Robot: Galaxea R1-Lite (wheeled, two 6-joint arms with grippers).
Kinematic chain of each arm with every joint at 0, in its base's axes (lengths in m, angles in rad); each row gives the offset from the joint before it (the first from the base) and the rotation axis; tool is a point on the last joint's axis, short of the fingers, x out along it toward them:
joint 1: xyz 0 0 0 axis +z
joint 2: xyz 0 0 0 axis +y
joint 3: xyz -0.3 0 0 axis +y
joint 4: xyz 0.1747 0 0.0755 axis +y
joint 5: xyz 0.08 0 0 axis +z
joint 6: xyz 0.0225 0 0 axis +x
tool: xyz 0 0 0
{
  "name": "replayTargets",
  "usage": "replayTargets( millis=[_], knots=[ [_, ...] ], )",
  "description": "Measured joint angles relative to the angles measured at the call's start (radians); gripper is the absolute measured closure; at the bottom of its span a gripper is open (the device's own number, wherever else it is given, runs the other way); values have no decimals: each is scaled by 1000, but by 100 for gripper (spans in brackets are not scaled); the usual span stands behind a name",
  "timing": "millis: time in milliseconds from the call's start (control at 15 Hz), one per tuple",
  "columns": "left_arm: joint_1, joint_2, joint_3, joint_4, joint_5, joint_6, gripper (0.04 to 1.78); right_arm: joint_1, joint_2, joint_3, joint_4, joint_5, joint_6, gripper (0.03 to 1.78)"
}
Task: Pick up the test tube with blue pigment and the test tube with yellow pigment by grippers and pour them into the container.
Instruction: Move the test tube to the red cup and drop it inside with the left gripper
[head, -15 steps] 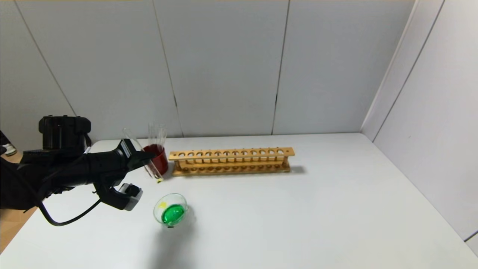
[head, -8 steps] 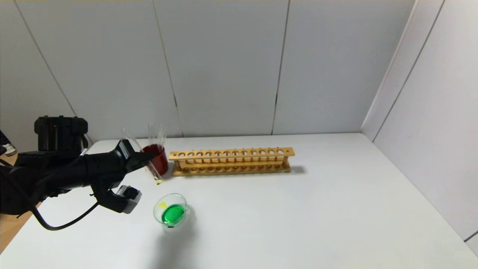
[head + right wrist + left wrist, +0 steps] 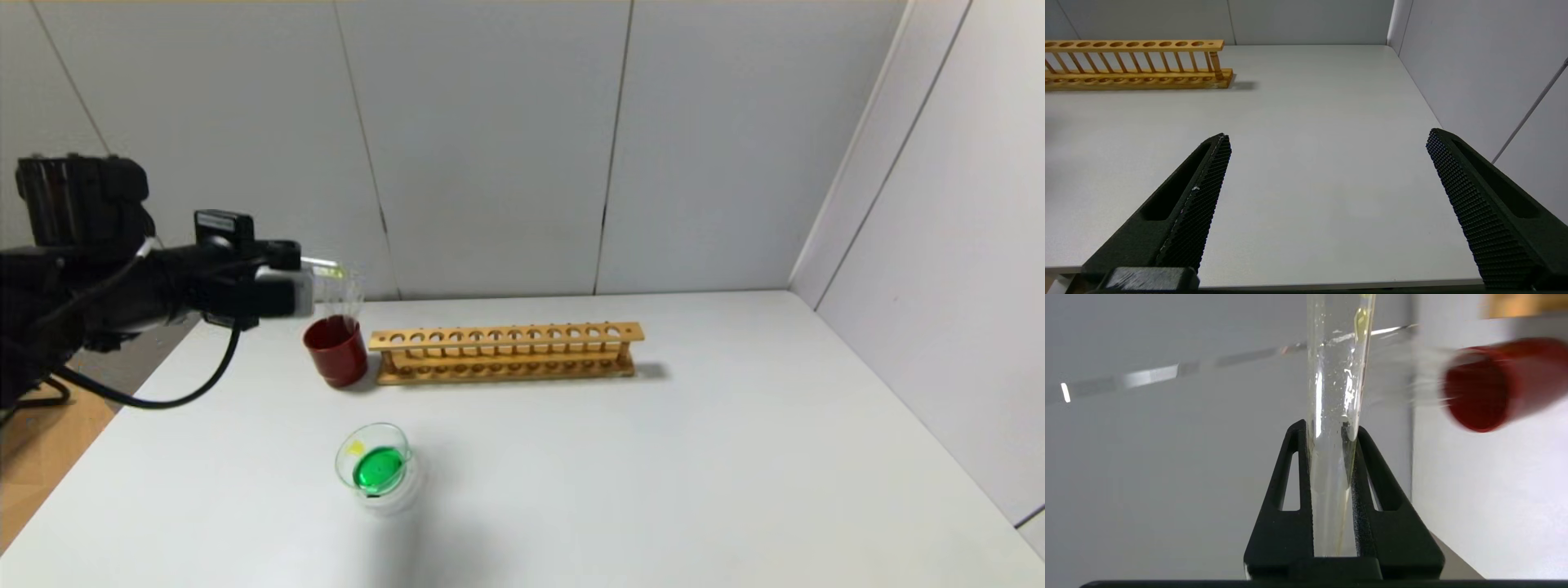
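My left gripper should turn the tube with yellow pigment (image 3: 328,266) upright, because it lies level above the dark red cup, and then lower it into the cup (image 3: 332,333).
My left gripper (image 3: 295,260) is raised at the back left, shut on the test tube with yellow pigment (image 3: 325,269). The tube lies about level above the dark red cup (image 3: 335,351). In the left wrist view both black fingers (image 3: 1367,457) clamp the glass tube (image 3: 1337,375), which shows only yellow traces on its wall. The container (image 3: 375,467), a low clear glass dish, sits on the table nearer to me and holds green liquid with a yellow smear. The test tube with blue pigment is out of view. My right gripper (image 3: 1327,134) hovers open over bare table, holding nothing.
A long wooden tube rack (image 3: 504,351) with no tubes in it stands right of the red cup (image 3: 1478,392) and appears too in the right wrist view as the rack (image 3: 1133,63). Faint clear tubes (image 3: 347,292) stand in the cup. Grey walls bound the white table (image 3: 694,474).
My left arm has lifted and turned, carrying the tube from a slanted pose beside the red cup up to a level pose above it. The dish and rack have not moved.
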Motion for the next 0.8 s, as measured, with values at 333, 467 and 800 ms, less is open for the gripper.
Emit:
replayTargets(
  millis=[333,467,800],
  knots=[
    [1,-33,-296,355,57,-596,151,0,0,0,0,0,0,6],
    [5,-31,-357,421,44,-838,151,0,0,0,0,0,0,6],
    [45,-14,-331,377,-160,-1249,151,0,0,0,0,0,0,6]
  ],
)
